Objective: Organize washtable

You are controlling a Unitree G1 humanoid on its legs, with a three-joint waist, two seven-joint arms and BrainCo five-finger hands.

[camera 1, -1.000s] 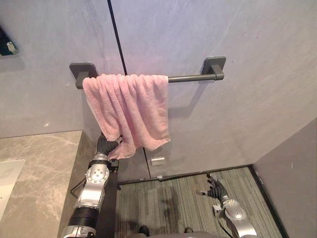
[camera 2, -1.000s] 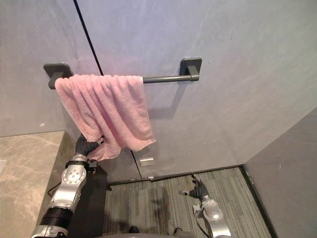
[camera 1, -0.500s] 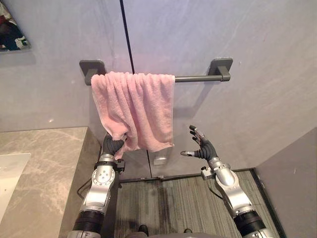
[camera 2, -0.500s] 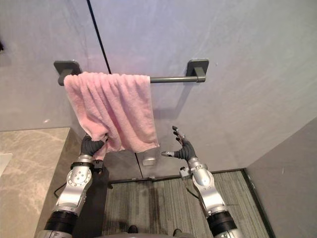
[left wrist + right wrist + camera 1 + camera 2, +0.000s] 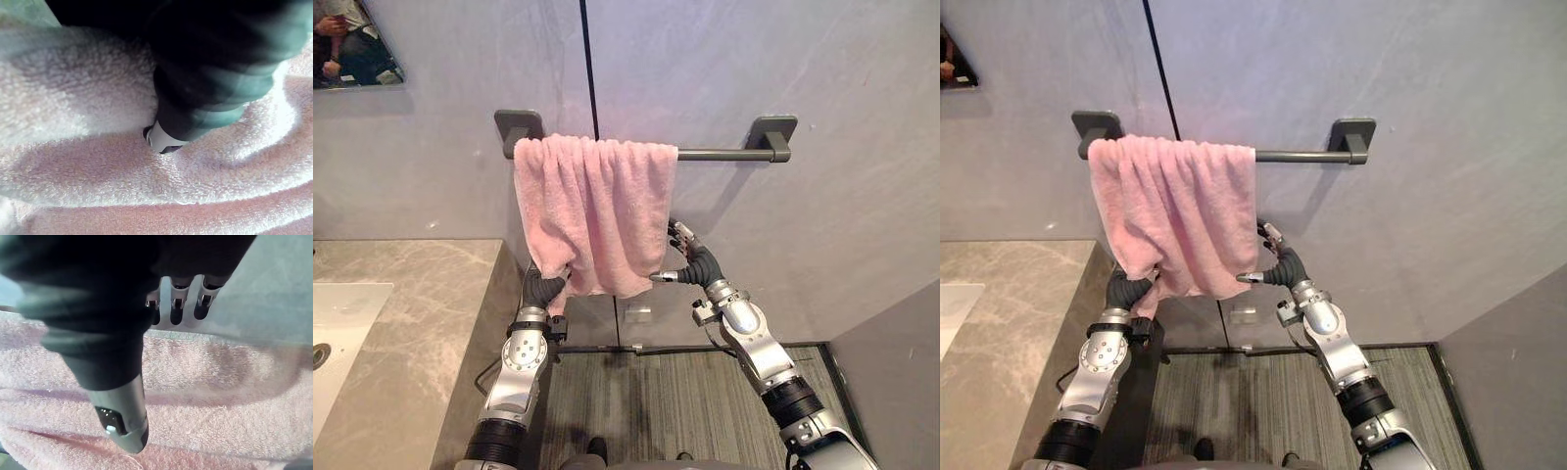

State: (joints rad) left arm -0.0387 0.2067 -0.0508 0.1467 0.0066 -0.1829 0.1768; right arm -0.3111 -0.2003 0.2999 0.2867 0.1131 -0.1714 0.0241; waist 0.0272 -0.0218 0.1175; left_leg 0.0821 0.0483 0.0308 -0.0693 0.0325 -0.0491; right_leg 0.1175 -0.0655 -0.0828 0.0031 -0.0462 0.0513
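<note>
I expect the pink towel to slide along the grey bar and spread out nearly flat when I pull the towel's edge, because it hangs in deep folds.
A pink towel hangs in folds over the left part of a grey wall bar. My left hand is at the towel's lower left corner, with the cloth bunched over its fingers. In the left wrist view the thumb presses into the pink towel. My right hand is raised at the towel's lower right edge, open, with its thumb tip pointing at the hem. In the right wrist view its fingers stretch straight past the towel.
A marble counter with a white basin lies at the left. A mirror corner hangs at the top left. A striped floor runs below the bar, and a grey panel stands at the lower right.
My right hand has risen from near the floor to the towel's lower right edge. My left hand has kept the towel's corner. The camera has shifted, moving the whole picture right.
</note>
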